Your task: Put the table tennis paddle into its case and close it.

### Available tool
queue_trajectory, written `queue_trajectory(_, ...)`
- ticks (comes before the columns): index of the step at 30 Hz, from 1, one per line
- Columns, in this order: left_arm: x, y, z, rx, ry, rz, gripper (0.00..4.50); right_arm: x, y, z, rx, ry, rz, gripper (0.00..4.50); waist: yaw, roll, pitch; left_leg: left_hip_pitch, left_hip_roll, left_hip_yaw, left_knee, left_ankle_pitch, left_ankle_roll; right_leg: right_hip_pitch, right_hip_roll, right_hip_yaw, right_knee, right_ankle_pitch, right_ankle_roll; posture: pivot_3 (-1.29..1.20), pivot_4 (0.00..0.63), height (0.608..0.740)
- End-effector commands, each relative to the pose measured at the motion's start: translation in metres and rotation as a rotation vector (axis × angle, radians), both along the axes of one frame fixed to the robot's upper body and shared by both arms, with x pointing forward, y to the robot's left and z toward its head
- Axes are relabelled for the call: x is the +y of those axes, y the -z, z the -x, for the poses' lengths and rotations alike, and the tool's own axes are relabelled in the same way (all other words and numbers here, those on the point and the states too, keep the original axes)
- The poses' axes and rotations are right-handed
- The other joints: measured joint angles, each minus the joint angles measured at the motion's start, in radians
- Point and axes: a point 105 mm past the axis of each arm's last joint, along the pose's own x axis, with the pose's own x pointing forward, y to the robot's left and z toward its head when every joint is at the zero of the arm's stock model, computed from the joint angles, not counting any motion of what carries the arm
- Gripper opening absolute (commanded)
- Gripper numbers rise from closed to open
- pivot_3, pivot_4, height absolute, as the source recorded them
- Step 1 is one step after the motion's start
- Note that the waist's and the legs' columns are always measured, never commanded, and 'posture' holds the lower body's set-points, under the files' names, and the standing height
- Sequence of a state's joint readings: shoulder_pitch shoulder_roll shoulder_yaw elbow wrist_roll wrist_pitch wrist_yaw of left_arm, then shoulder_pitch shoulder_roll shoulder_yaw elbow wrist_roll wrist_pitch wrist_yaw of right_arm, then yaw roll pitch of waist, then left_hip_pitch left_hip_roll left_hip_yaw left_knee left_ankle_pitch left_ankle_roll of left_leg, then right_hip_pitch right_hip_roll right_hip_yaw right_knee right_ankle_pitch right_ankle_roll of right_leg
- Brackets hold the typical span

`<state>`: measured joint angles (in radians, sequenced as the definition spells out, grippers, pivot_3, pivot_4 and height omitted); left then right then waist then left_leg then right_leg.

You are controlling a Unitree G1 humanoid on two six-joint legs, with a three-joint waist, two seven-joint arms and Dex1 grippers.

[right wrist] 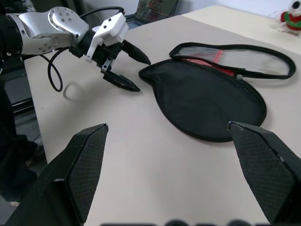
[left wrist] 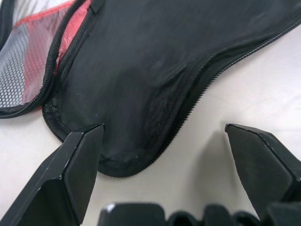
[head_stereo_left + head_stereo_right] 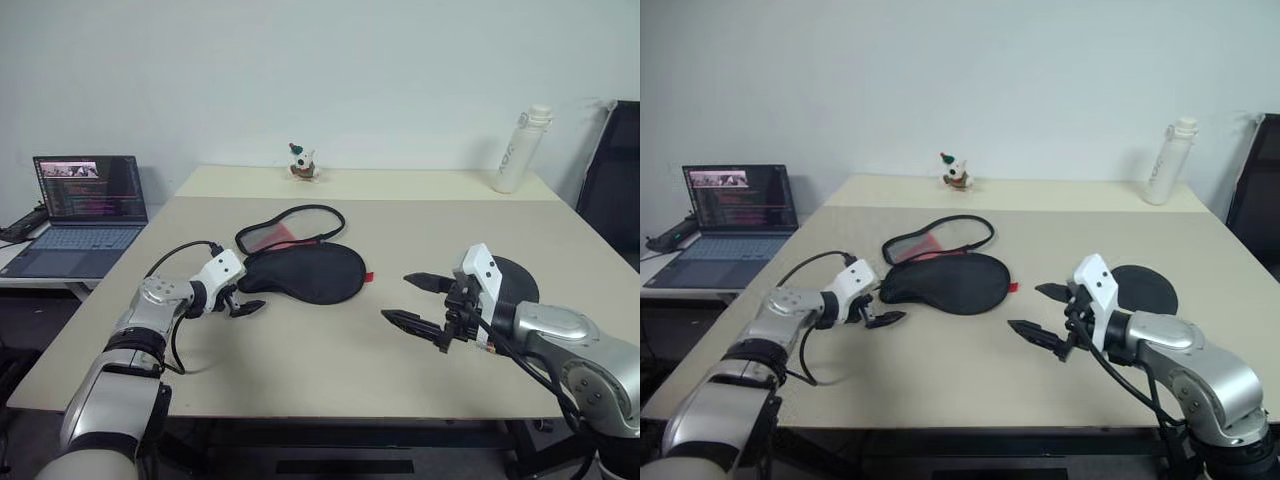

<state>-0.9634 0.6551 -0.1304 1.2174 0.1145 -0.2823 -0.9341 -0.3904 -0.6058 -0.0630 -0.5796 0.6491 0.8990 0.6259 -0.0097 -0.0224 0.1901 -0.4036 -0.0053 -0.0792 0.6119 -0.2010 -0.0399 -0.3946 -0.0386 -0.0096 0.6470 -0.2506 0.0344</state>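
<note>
The black flap (image 3: pixel 308 272) lies thin inside its narrow zip rim (image 3: pixel 312 302). It will crease where I grip it when I pull, while the mesh flap will stay open.
The case (image 3: pixel 310 272) lies unzipped in the middle of the table, its black half flat and its red mesh flap (image 3: pixel 290 228) folded open behind it. My left gripper (image 3: pixel 245 298) is open just left of the case's narrow end; in the left wrist view that narrow end (image 2: pixel 141 70) sits between the fingers (image 2: pixel 80 165) without touching them. My right gripper (image 3: pixel 396 297) hovers open and empty to the right of the case. The table tennis paddle (image 3: pixel 515 280) lies flat behind my right gripper, its round black face partly showing and its handle hidden.
An open laptop (image 3: pixel 85 210) stands on a side desk to the left. At the table's (image 3: pixel 330 360) far edge stand a small figurine (image 3: pixel 302 162) and, at the right, a white bottle (image 3: pixel 520 150). A black chair (image 3: pixel 615 180) is at the far right.
</note>
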Motion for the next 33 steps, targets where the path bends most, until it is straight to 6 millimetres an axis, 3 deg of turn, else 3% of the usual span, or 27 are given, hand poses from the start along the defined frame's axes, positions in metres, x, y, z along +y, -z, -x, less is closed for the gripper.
queue_trajectory(1, -0.003, -0.005, -0.006, -0.033, -0.009, -0.035, 4.5, -0.003, -0.007, -0.002, -0.045, 0.021, -0.02, 4.48, 0.001, 0.0, 0.0, 0.0, 0.0, 0.0, 0.0, 0.0, 0.0, 0.0, 0.0, 0.0, 0.0, 0.0, 0.0, 0.0, 0.15, 0.74)
queue_trajectory(3, -0.004, -0.004, -0.007, -0.035, -0.015, -0.042, 4.5, -0.004, -0.008, -0.004, -0.053, 0.032, -0.026, 4.48, 0.001, 0.0, 0.0, 0.0, 0.0, 0.0, 0.0, 0.0, 0.0, 0.0, 0.0, 0.0, 0.001, 0.0, 0.0, 0.0, 0.15, 0.74)
queue_trajectory(6, -0.004, -0.002, -0.009, -0.038, -0.031, -0.037, 3.89, -0.007, -0.011, -0.007, -0.064, 0.056, -0.041, 4.5, 0.001, 0.0, 0.0, 0.002, 0.0, 0.0, 0.001, 0.0, 0.0, 0.001, 0.0, 0.0, 0.002, 0.0, 0.0, 0.0, 0.15, 0.74)
queue_trajectory(17, -0.002, 0.004, -0.006, -0.025, -0.049, 0.0, 0.09, -0.02, -0.017, -0.016, -0.095, 0.139, -0.055, 4.5, -0.001, 0.0, 0.0, 0.002, 0.001, 0.0, 0.001, 0.0, 0.0, 0.002, 0.001, 0.0, 0.002, 0.0, 0.0, 0.0, 0.15, 0.74)
queue_trajectory(20, -0.009, 0.001, -0.008, -0.03, -0.038, 0.038, 0.04, -0.023, -0.017, -0.017, -0.098, 0.153, -0.052, 4.5, -0.001, 0.0, 0.0, 0.002, 0.0, 0.0, 0.001, 0.0, 0.0, 0.002, 0.001, 0.0, 0.002, 0.0, 0.0, 0.0, 0.15, 0.74)
queue_trajectory(26, -0.047, 0.002, -0.007, -0.011, 0.085, 0.154, 0.04, -0.029, -0.018, -0.018, -0.099, 0.174, -0.053, 4.5, 0.006, 0.0, 0.0, 0.002, 0.0, 0.0, 0.001, 0.0, 0.0, 0.002, 0.0, 0.0, 0.001, 0.0, 0.0, 0.0, 0.15, 0.74)
queue_trajectory(33, -0.124, 0.001, 0.002, 0.055, 0.221, 0.369, 0.04, -0.042, -0.012, -0.014, -0.064, 0.188, -0.036, 4.5, 0.01, 0.0, 0.0, 0.001, -0.002, 0.0, 0.001, 0.0, 0.0, 0.003, -0.002, 0.0, 0.0, 0.0, 0.0, 0.0, 0.15, 0.74)
